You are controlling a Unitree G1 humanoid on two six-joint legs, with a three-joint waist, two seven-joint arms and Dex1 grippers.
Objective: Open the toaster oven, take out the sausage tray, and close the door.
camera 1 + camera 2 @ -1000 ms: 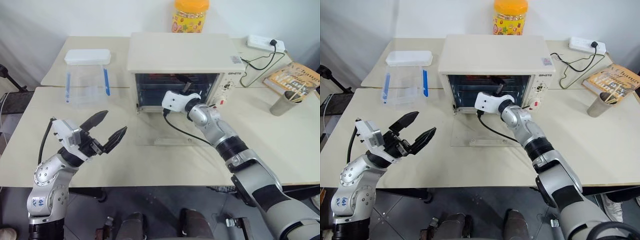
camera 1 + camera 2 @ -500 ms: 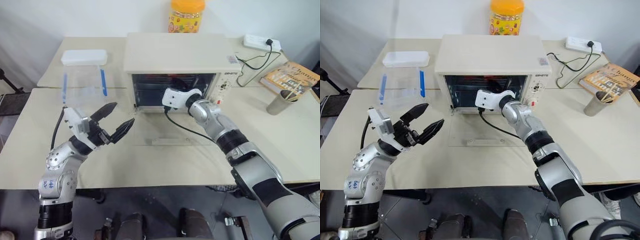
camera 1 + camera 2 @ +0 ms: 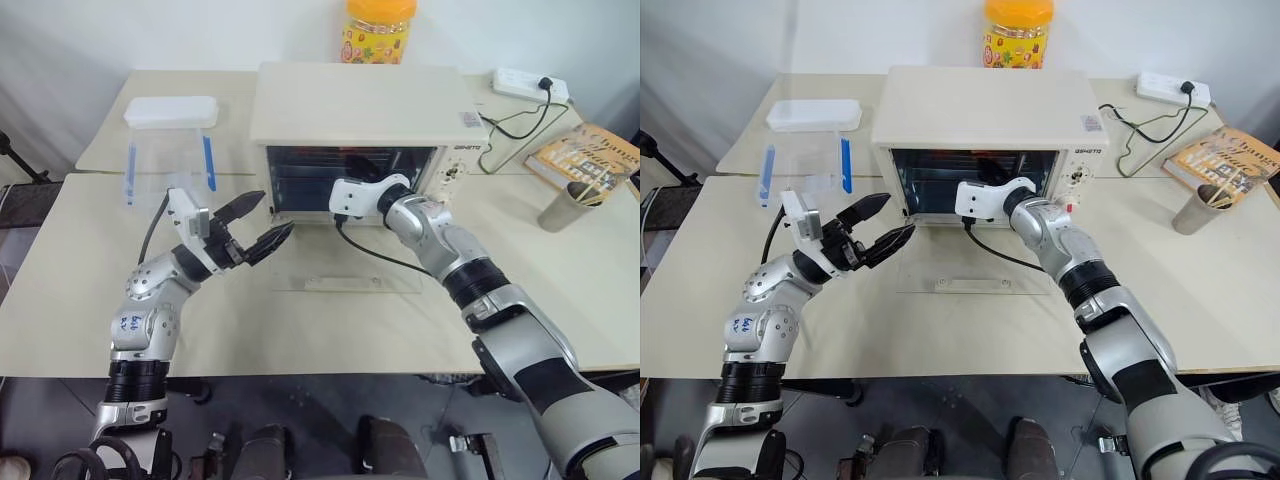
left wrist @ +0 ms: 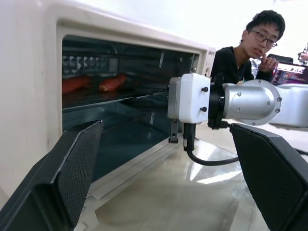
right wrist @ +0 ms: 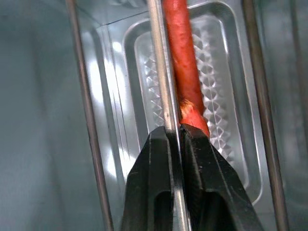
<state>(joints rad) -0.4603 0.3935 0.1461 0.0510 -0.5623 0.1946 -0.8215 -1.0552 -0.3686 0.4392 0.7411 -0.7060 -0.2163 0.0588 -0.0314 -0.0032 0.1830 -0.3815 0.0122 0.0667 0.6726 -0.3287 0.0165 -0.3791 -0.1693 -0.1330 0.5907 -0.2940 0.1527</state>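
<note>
The red sausages (image 4: 112,83) are lying flat along the sausage tray (image 4: 107,98), so they will travel with the tray and stay on it when the robot carries it by the tray's rim.
The cream-white toaster oven (image 3: 360,105) stands open. Its glass door (image 3: 345,262) lies flat on the table in front. My right gripper (image 5: 174,130) reaches into the cavity. It is shut on the thin silver edge of the sausage tray (image 5: 226,96), right beside a red sausage (image 5: 185,67). Two sausages (image 4: 113,82) show on the upper level in the left wrist view. My left gripper (image 3: 275,213) hovers open and empty near the oven's left front corner, its fingers (image 4: 72,178) pointing at the opening.
A clear plastic box with blue clips (image 3: 172,150) stands left of the oven, and an orange-lidded jar (image 3: 378,30) stands behind it. A power strip (image 3: 528,85), a book (image 3: 590,155) and a cup (image 3: 568,205) sit to the right. A person (image 4: 240,53) sits beyond the table.
My left gripper has moved forward and to the right, up to the oven's open front, still open. The right arm has stayed inside the oven.
</note>
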